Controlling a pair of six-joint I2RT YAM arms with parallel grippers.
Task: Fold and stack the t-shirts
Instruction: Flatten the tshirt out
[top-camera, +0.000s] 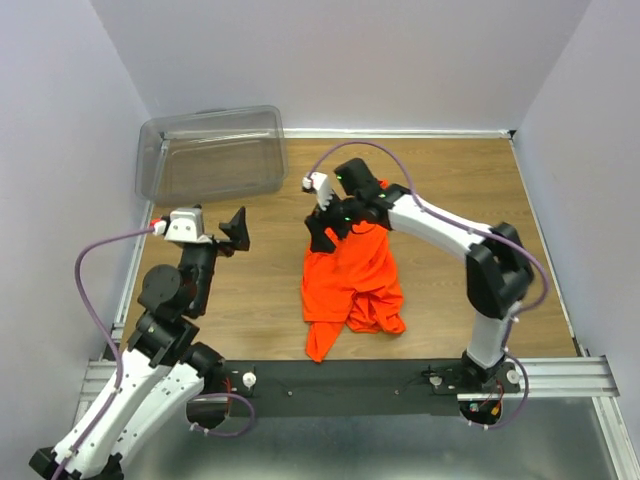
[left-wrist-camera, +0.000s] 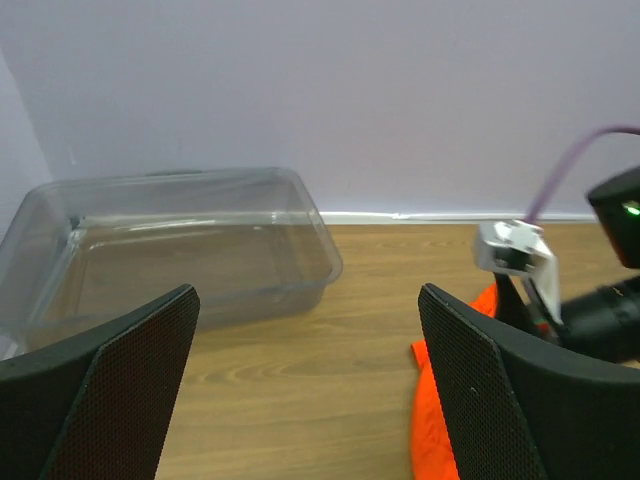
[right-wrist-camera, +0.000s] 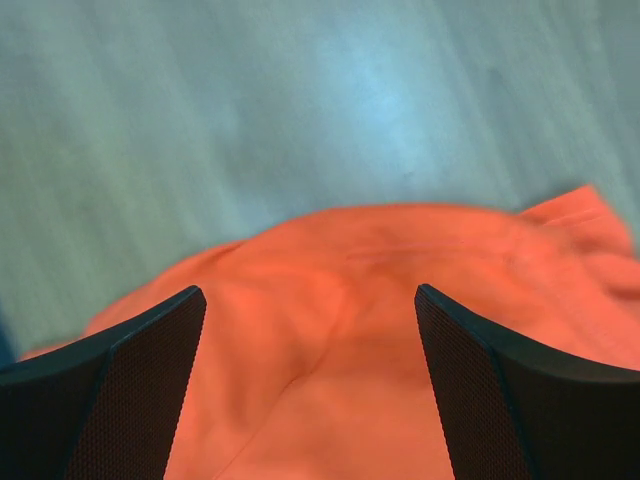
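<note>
The orange t-shirt is lying in a crumpled heap (top-camera: 362, 300), so my right gripper should grab its seamed far corner (right-wrist-camera: 530, 248) and pull the fabric open over the wood before the folding starts.
A bright orange t-shirt (top-camera: 350, 285) lies crumpled in a loose heap on the wooden table, right of centre. My right gripper (top-camera: 322, 232) hovers over the shirt's far left part, jaws open; in the right wrist view the orange fabric (right-wrist-camera: 330, 340) fills the space below and between the open fingers (right-wrist-camera: 110, 390). My left gripper (top-camera: 238, 230) is open and empty, to the left of the shirt, above bare wood. In the left wrist view the shirt's edge (left-wrist-camera: 432, 420) shows beside the right finger (left-wrist-camera: 500, 400). No neck tag shows.
A clear plastic bin (top-camera: 212, 153) stands at the back left of the table, also in the left wrist view (left-wrist-camera: 170, 250). Pale walls enclose the table on three sides. The black rail (top-camera: 350, 375) with the arm bases runs along the near edge.
</note>
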